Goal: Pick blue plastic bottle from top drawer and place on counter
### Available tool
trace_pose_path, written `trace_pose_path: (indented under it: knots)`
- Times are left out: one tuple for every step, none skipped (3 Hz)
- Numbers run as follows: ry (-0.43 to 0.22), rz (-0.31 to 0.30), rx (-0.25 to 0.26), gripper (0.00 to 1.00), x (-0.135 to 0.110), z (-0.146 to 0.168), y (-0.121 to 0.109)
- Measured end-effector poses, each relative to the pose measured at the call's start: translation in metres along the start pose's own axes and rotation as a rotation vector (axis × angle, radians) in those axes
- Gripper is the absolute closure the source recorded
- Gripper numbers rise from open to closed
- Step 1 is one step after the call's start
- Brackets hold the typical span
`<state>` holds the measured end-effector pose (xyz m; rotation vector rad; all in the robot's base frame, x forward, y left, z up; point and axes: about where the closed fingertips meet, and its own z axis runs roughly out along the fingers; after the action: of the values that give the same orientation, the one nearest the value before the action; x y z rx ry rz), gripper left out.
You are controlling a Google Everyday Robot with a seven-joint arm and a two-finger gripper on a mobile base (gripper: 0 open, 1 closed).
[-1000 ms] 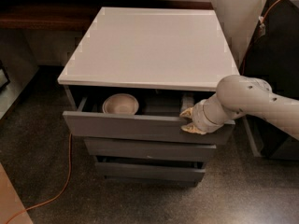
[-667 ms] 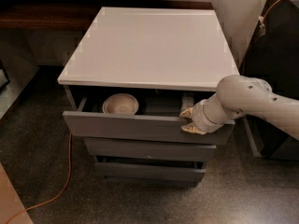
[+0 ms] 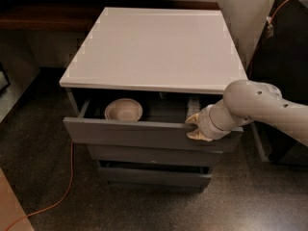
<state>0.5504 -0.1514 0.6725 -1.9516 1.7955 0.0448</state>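
Next, my gripper lets go of the front of the top drawer point(image 3: 161, 108), hooks inside nearer the middle point(image 3: 175, 120) and pulls it open wider, because the drawer is only partly open under the counter's edge.
The top drawer point(image 3: 130, 133) of the grey cabinet is pulled partly open. A pale ribbed object point(image 3: 193, 105), likely the blue plastic bottle, shows at the drawer's right end, mostly hidden under the counter's edge. My gripper point(image 3: 195, 127) is at the top edge of the drawer front, right of centre, just in front of that object. The glossy white counter point(image 3: 154, 44) is directly above.
A pale bowl point(image 3: 124, 109) sits in the drawer's left half. Two more grey drawers point(image 3: 149, 157) lie below. A dark wooden shelf point(image 3: 38, 16) runs behind at the left. An orange cable point(image 3: 67, 186) lies on the speckled floor. Dark furniture point(image 3: 284, 57) stands to the right.
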Motion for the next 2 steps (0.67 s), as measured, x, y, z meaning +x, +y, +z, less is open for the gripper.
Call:
trace_pose_path:
  knots:
    - [0.000,0.000,0.000,1.00,-0.001,-0.001,0.000]
    - [0.001,0.020,0.001,0.80,-0.005,-0.002,0.014]
